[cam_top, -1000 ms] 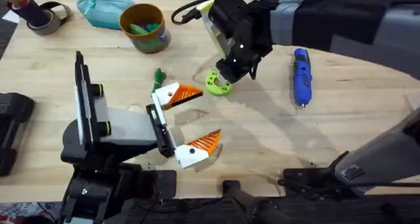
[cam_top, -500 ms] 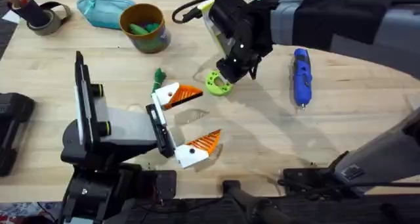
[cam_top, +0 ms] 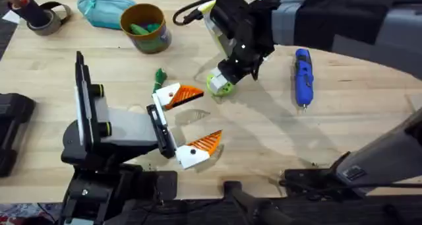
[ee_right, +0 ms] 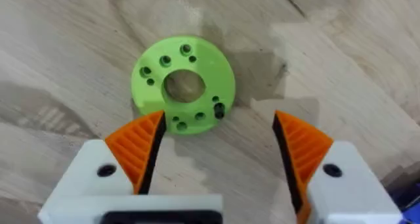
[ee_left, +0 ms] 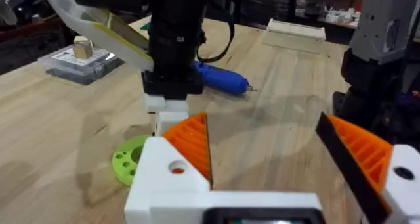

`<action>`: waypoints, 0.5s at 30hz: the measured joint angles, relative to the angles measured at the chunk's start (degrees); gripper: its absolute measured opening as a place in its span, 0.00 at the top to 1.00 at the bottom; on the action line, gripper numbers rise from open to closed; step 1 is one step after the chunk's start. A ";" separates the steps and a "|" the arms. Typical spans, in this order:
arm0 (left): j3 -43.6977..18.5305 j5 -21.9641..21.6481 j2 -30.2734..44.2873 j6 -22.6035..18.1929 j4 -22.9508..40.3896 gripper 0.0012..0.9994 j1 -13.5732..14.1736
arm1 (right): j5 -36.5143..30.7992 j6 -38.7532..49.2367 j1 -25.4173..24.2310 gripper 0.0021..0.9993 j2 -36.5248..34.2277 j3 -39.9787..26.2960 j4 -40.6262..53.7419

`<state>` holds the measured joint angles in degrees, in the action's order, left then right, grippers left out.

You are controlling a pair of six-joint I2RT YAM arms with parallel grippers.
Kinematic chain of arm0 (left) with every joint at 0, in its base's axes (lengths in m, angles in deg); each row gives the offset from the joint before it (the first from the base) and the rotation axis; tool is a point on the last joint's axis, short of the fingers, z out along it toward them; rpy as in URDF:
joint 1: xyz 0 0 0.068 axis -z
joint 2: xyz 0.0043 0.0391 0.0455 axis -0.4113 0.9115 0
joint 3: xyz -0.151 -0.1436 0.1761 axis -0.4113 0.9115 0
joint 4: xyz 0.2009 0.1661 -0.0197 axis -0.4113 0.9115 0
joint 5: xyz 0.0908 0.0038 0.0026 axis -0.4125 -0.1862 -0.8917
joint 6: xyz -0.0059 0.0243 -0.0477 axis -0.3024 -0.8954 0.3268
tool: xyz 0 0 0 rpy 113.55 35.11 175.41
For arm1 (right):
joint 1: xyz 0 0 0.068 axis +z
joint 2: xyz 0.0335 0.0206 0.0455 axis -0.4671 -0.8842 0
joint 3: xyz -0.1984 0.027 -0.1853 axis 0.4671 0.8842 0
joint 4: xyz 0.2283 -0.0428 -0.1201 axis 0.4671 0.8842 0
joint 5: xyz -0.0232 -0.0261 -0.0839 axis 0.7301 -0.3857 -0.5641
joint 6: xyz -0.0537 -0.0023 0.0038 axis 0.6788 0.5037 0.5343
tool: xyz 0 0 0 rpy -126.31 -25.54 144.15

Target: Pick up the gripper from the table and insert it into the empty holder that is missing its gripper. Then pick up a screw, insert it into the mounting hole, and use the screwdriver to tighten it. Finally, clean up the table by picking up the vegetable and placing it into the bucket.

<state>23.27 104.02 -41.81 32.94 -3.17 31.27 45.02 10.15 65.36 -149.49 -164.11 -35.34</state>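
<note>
The thin dark screw (ee_right: pixel 219 108) stands up out of the ring's hole (ee_right: pixel 219 114), so it will come loose when I lift it, and the ring will stay flat.
The lime-green ring with holes (ee_right: pixel 184 85) lies flat on the wood, also seen in the overhead view (cam_top: pixel 219 86) and the left wrist view (ee_left: pixel 128 161). My right gripper (ee_right: pixel 216 148) hovers open just over it, with one orange pad (ee_right: pixel 139 147) at the ring's edge and the ring off to that side of the gap. My left gripper (cam_top: pixel 191 119) rests open nearby, holding nothing. The blue screwdriver (cam_top: pixel 302 76) lies to the right. The dark-green vegetable (cam_top: pixel 159 76) lies left of the ring. The tan bucket (cam_top: pixel 146 28) stands at the back. The green ring is the holder, and a dark screw stands in it.
A teal zip pouch (cam_top: pixel 102 7) and a tape roll (cam_top: pixel 46 17) sit at the back left. A clear plastic box (ee_left: pixel 79 56) shows beyond the right arm in the left wrist view. Bare wood lies between the ring and the screwdriver.
My right gripper has opened its fingers over the green ring, covering more of it from above. The left arm has stayed still.
</note>
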 joint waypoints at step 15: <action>0.00 0.00 0.00 0.00 0.00 0.01 0.00 | 0.00 -0.02 0.00 0.26 0.00 0.02 0.38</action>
<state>23.27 104.02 -41.81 32.94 -3.17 31.27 45.02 10.13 65.36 -149.49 -164.09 -34.95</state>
